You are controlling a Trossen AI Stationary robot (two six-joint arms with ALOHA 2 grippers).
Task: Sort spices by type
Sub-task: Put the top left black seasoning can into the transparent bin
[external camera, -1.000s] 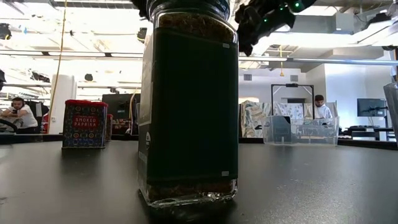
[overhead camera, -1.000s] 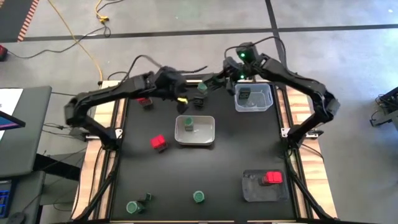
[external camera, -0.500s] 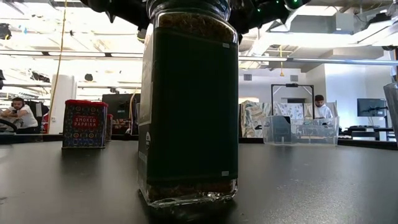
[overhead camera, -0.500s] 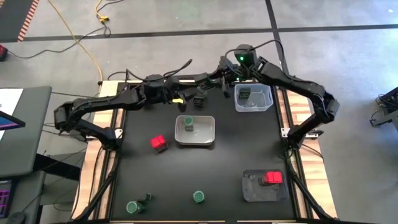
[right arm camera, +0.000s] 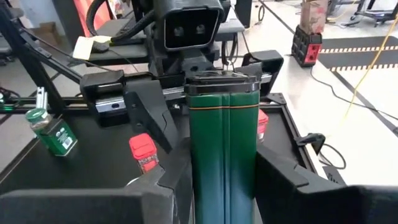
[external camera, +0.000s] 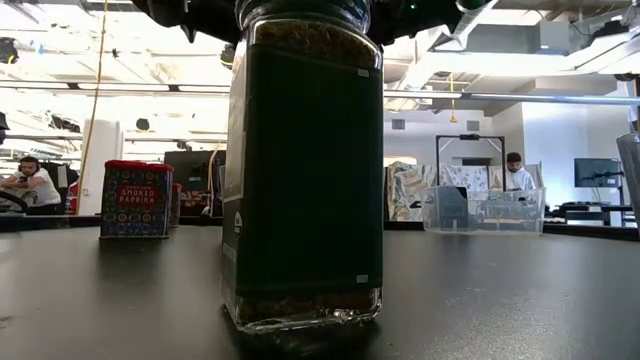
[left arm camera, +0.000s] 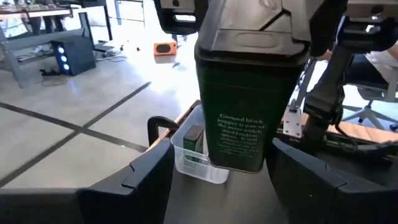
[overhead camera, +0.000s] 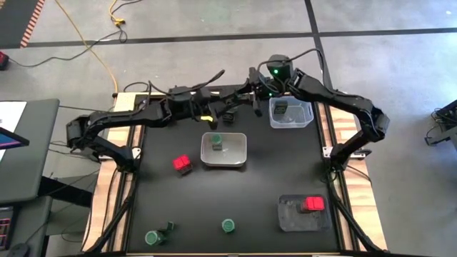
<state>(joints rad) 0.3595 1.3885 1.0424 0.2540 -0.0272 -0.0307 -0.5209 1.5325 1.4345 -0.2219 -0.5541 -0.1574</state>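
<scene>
My left gripper's fingers are too shallow around the pepper tin's bottom end, so my left gripper should reach farther around the tin's body before my right gripper opens.
A dark green squarish tin of ground black pepper hangs near the table's far edge, between both grippers. My right gripper is shut on it. My left gripper is open, one finger on either side of the tin, with a gap showing on each side in the left wrist view. Other spices stand about: a red box, green-lidded jars, and a tin in the middle tray. My right gripper pinches the pepper tin's body between its two fingers, on two opposite side walls. It comes from the table's far right, slanting down. The tin stands upright, lid up, and looks clear of the table in the left wrist view.
A clear tray at the far right holds a dark tin. A clear tray sits mid-table. A grey tray near right holds a red box. One jar stands right before the low camera, blocking its view.
My left gripper has moved toward the table's right, up to the pepper tin, and its fingers now stand around it. The left arm has stretched out along the far edge. The right gripper has kept the tin in about the same place.
</scene>
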